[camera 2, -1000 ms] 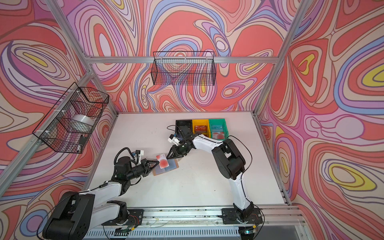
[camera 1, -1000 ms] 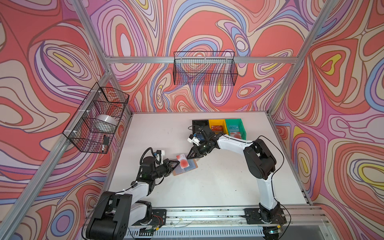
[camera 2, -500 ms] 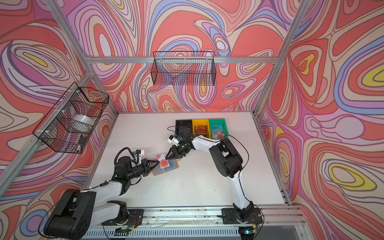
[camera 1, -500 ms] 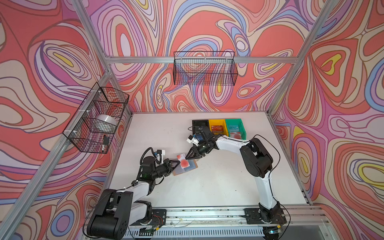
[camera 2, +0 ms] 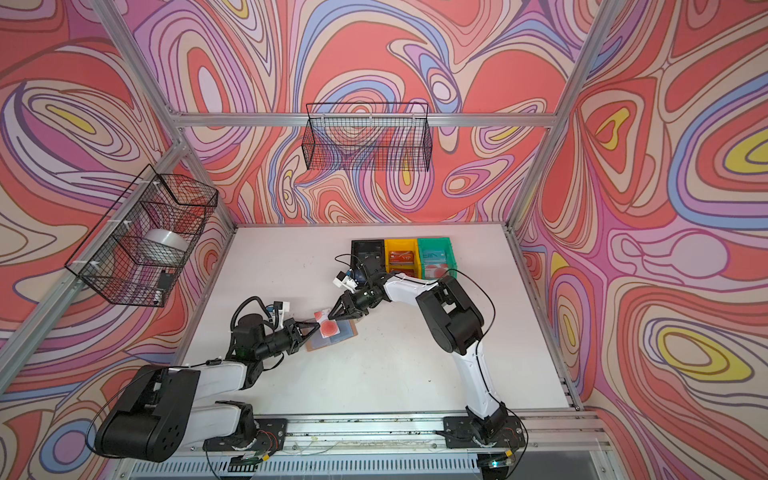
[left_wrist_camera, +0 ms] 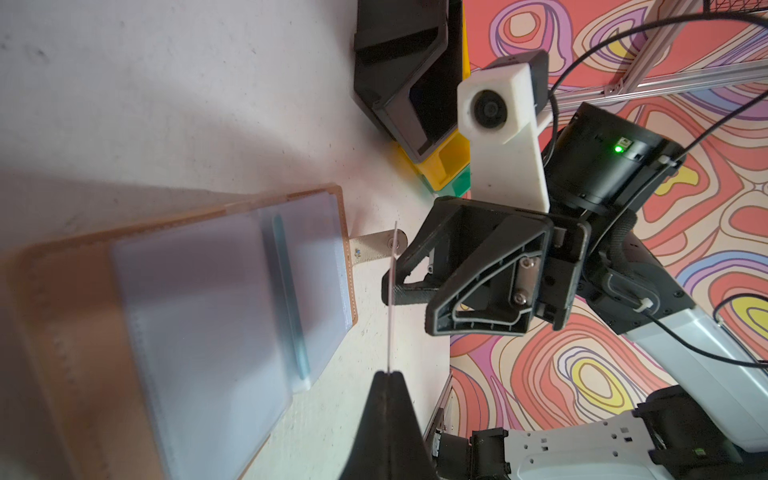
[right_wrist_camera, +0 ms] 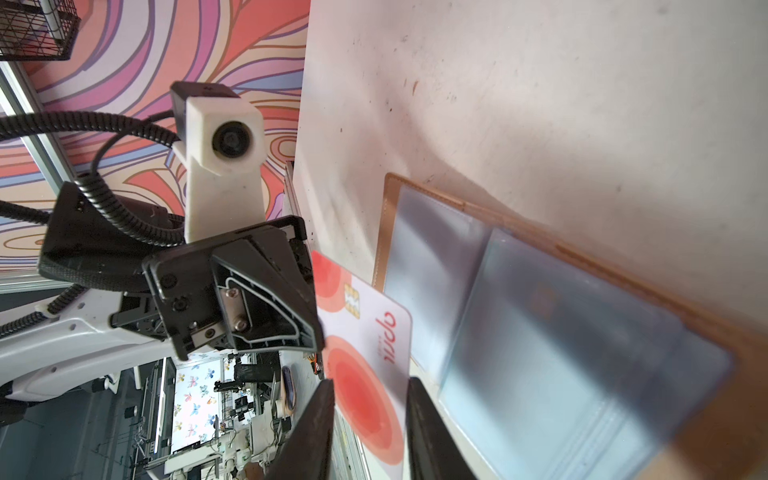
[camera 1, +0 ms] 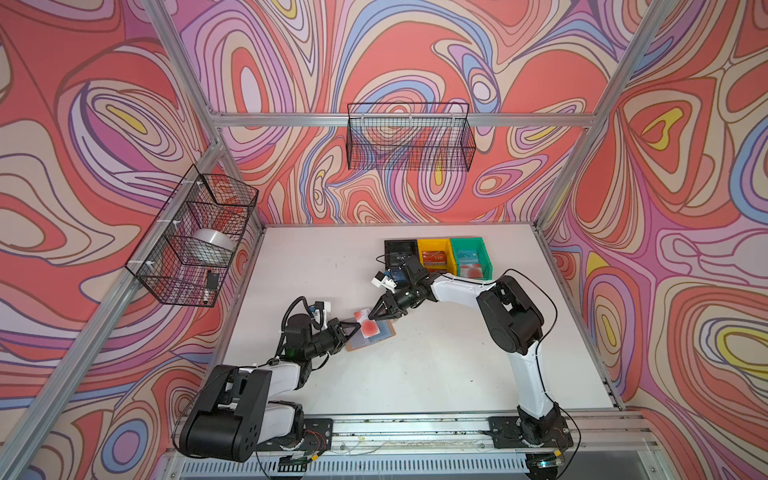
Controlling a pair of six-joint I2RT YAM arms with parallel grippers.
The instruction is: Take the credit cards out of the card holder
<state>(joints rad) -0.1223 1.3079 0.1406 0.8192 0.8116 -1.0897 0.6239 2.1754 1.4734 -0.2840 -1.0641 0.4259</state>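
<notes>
My right gripper should take the loose end of the credit card (camera 1: 368,325) and lay the card in the green bin (camera 1: 470,258), because my left gripper is holding the card far from the bin.
The tan card holder (camera 1: 384,331) (camera 2: 345,332) lies open on the white table, its bluish sleeves (left_wrist_camera: 199,311) (right_wrist_camera: 561,353) facing up. My left gripper (camera 1: 358,325) (camera 2: 318,322) (left_wrist_camera: 388,376) is shut on a pale credit card with a red circle (camera 1: 368,328) (camera 2: 329,327) (right_wrist_camera: 365,332). It holds the card above the holder's left part, and the card is edge-on in the left wrist view (left_wrist_camera: 390,316). My right gripper (camera 1: 371,318) (camera 2: 331,318) (right_wrist_camera: 370,386) reaches in from the right. Its fingers stand apart on either side of the card's free end. No other credit card lies loose on the table.
Black (camera 1: 401,249), yellow (camera 1: 434,257) and green (camera 1: 469,259) bins stand in a row at the back, just behind the right arm, with cards in the yellow and green ones. Wire baskets hang on the left wall (camera 1: 195,237) and back wall (camera 1: 409,137). The holder's strap tab (left_wrist_camera: 374,249) points toward the right gripper.
The right gripper has edged a little left onto the card's free end. The left gripper has kept still with the card in it.
</notes>
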